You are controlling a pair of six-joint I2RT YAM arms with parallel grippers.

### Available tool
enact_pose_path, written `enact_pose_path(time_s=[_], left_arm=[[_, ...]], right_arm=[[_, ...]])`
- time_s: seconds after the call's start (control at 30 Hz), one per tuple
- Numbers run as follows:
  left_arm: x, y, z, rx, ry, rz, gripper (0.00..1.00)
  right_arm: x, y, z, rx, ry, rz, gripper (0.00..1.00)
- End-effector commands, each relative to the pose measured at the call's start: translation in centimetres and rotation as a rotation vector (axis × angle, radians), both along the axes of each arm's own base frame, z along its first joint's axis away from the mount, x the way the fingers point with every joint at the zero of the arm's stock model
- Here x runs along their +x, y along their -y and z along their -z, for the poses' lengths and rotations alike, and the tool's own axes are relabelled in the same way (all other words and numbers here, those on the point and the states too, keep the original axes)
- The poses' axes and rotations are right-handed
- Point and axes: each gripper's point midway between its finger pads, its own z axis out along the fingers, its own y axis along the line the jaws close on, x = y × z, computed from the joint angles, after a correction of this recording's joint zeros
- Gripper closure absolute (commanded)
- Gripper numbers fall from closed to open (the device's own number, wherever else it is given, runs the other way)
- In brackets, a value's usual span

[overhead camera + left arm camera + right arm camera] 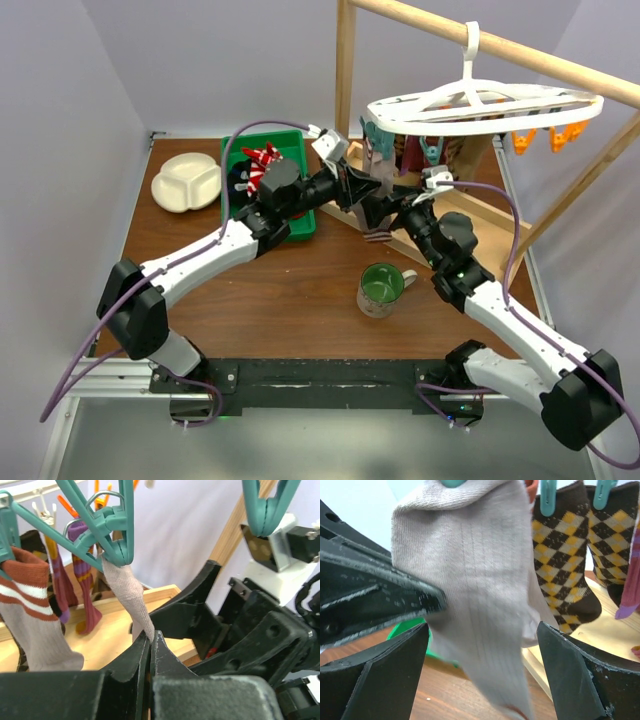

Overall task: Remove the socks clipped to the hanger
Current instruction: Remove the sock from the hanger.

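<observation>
The teal clip (118, 555) is gripping the grey sock held by the robot's left gripper, so the robot's right gripper should pinch the sock lower (492, 667) to free the left gripper for the clip.
The white oval hanger (480, 105) hangs from a wooden pole, with socks clipped under its rim. A pale grey sock (127, 592) dangles from a teal clip (112, 525). My left gripper (150, 637) is shut on the sock's lower part. My right gripper (482, 630) stands open, with the same grey sock (470, 580) between its fingers and not pinched. Both grippers meet under the hanger's left end, the left gripper (362, 198) beside the right gripper (395, 215). Brown-and-yellow checkered socks (560, 570), a purple striped sock (82, 580) and a red-cuffed sock (30, 605) hang nearby.
A green bin (295, 150) at the back holds a red-and-white sock (262, 158). A white divided plate (187, 183) lies to its left. A green mug (380, 288) stands on the table in front of the grippers. The wooden frame's base (500, 215) sits under the hanger.
</observation>
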Motion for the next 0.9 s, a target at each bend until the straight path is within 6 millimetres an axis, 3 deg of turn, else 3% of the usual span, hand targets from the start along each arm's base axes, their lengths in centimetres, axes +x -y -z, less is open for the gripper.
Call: enact_pose_path(time_s=[0.0, 0.23, 0.33, 0.43, 0.47, 0.6, 0.7, 0.8, 0.87], left_arm=[[-1.0, 0.9, -2.1, -0.031, 0.014, -0.019, 1.0], [-1.8, 1.9, -2.2, -0.059, -0.033, -0.045, 1.0], [-1.8, 2.0, -2.1, -0.07, -0.048, -0.055, 1.0], [-1.8, 2.1, -2.0, -0.081, -0.068, -0.062, 1.0], [-1.7, 2.0, -2.2, -0.091, -0.074, -0.064, 1.0], [-1.8, 2.1, -2.0, -0.104, -0.091, -0.069, 1.0], [-1.5, 2.1, -1.9, -0.105, -0.097, -0.081, 1.0], [-1.1, 2.1, -1.9, -0.105, -0.104, -0.109, 0.99], [-0.7, 1.8, -2.2, -0.11, -0.104, -0.131, 0.89]], right_arm=[[-0.1, -0.4, -1.9, 0.028, 0.078, -0.03, 0.05], [0.2, 0.1, -2.0, 0.062, 0.087, 0.009, 0.02], [0.4, 0.8, -2.0, 0.079, 0.094, 0.046, 0.1], [0.6, 1.4, -2.2, 0.1, 0.097, 0.082, 0.33], [0.7, 1.6, -2.2, 0.108, 0.099, 0.097, 0.54], [0.8, 1.8, -2.5, 0.123, 0.1, 0.106, 0.89], [0.8, 1.6, -2.4, 0.119, 0.096, 0.098, 1.0], [0.8, 1.5, -1.7, 0.107, 0.076, 0.094, 1.0], [0.9, 1.3, -1.3, 0.099, 0.063, 0.088, 1.0]])
